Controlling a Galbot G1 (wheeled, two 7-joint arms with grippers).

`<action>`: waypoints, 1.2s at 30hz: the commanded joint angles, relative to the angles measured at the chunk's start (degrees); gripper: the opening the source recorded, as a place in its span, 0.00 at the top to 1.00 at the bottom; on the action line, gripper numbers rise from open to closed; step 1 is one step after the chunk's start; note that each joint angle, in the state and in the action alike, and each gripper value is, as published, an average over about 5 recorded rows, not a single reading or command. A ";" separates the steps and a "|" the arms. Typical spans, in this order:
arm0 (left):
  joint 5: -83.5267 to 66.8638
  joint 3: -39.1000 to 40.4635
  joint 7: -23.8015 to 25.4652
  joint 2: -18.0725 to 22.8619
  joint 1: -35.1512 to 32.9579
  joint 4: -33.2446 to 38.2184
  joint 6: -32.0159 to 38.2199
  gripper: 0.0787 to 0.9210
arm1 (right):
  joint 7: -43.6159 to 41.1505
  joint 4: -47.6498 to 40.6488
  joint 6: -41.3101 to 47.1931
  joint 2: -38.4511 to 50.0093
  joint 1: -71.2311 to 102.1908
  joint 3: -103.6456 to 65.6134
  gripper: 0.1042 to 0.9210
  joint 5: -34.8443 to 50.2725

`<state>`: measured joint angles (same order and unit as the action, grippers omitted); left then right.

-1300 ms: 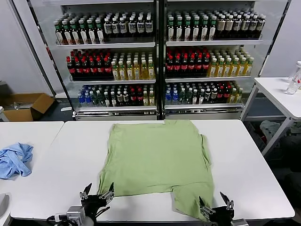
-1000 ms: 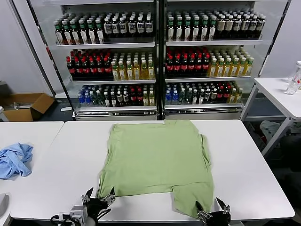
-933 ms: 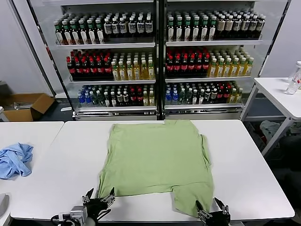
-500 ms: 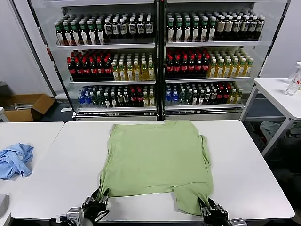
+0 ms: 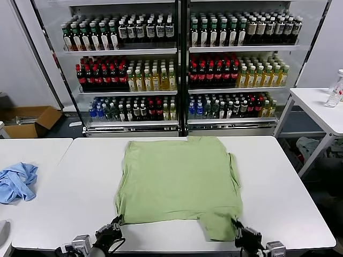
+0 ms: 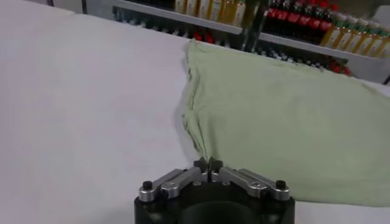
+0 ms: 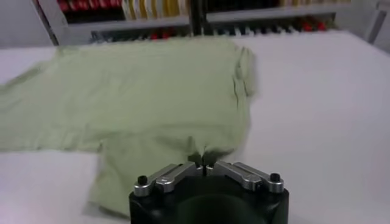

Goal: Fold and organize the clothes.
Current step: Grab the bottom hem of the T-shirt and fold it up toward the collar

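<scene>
The shirt's far edge is at the table's far rim, so both of the robot's grippers should fold over the shirt's near hem, grab the fold and draw the shirt nearer.
The light green shirt lies spread plain side up on the white table; no buttons or print show. My left gripper is shut on the shirt's near left hem corner, seen in the left wrist view with the cloth bunched between the fingers. My right gripper is shut on the near right hem corner, seen in the right wrist view with the shirt puckered at the pinch.
A crumpled light blue cloth lies on the adjoining table at left. Coolers full of bottles stand behind the table. Another white table is at far right. A cardboard box sits on the floor at left.
Both grippers were open just before the near side; they moved onto a hem corner and a sleeve and shut on the cloth. The right corner is drawn up and puckered.
</scene>
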<state>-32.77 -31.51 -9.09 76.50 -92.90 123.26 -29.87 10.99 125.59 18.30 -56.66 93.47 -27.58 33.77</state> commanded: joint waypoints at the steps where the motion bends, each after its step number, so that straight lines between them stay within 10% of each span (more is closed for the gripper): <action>1: -7.00 -2.01 0.80 -0.50 1.61 1.84 2.47 0.99 | -0.59 0.79 -2.45 1.13 -3.60 -0.72 1.00 0.48; 23: 3.72 5.60 -0.52 -5.07 24.63 -19.23 5.80 0.99 | -1.28 -23.14 -2.40 1.57 -32.08 14.37 0.99 -4.84; 36: 14.06 7.14 -4.82 0.72 24.13 -19.53 9.47 0.68 | -0.84 -20.78 -1.04 -1.04 -27.74 13.80 0.57 -11.69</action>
<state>-23.45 -25.66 -12.56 75.78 -70.52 105.02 -21.45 10.42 106.38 18.23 -56.81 67.33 -15.54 25.00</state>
